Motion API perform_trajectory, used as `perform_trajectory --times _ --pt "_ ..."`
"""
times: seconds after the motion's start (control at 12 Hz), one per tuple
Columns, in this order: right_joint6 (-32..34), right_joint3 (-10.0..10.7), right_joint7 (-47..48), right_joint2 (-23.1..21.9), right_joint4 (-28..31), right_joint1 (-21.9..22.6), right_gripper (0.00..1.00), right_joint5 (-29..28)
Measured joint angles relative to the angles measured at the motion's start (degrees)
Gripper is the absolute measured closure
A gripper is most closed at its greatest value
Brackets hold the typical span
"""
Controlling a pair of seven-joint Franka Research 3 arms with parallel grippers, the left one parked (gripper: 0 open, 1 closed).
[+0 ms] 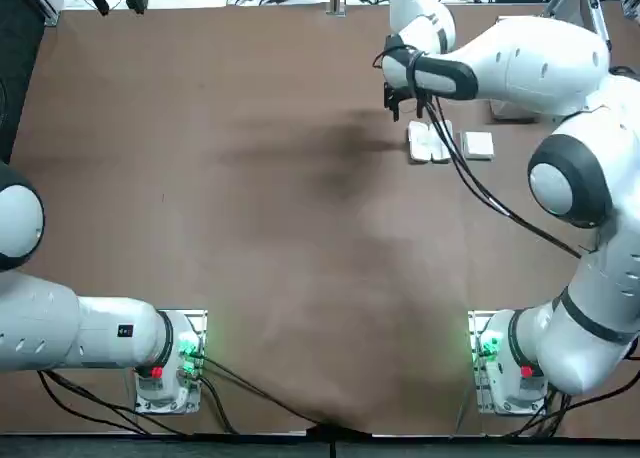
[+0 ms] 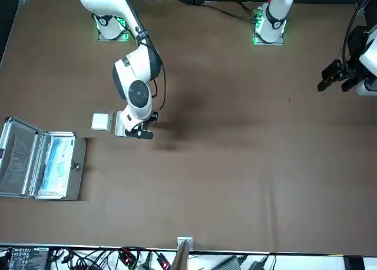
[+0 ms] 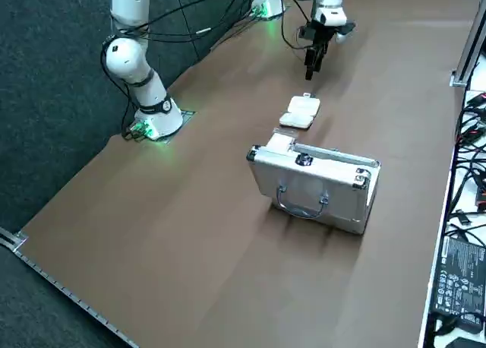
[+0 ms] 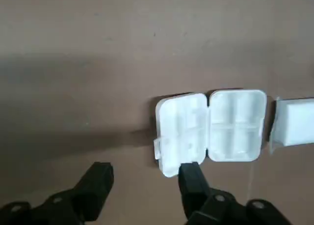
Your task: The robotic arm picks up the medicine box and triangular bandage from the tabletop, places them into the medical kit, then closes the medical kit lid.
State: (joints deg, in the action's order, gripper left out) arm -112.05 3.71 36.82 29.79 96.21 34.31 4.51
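I can see a narrow hinge seam (image 4: 208, 126) joining the two open halves, so the medicine box (image 4: 182, 134) will move as one piece and stay open when I carry it.
The medicine box (image 4: 211, 129) is a white hinged plastic case lying open on the brown table, two lobes with small compartments. It also shows in the top view as the medicine box (image 1: 430, 141). Right beside it lies the triangular bandage (image 4: 294, 122), a flat square white packet (image 2: 101, 122). My right gripper (image 4: 144, 183) hovers open just off the medicine box's free side and holds nothing; one fingertip overlaps the box's edge in the wrist view. The medical kit (image 2: 41, 158) stands open beyond the bandage with pale blue-white contents. Its lid (image 3: 315, 192) is raised, handle facing outward.
The parked left arm (image 1: 60, 328) lies along the near left of the table. Black cables (image 1: 480, 193) trail from my right arm over the table close to the two white items. Cables and electronics (image 3: 463, 279) line the strip past the table's edge beyond the kit.
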Motion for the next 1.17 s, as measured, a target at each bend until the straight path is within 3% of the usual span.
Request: perform_trajectory --times 0.42,1.0,1.17 --pt "-1.67 0.26 2.35 3.50 1.02 0.60 0.27 1.93" --pt "-5.57 0.48 6.08 3.90 4.49 0.60 0.42 3.47" --pt "-5.53 0.50 6.64 3.95 4.49 0.60 0.76 3.48"
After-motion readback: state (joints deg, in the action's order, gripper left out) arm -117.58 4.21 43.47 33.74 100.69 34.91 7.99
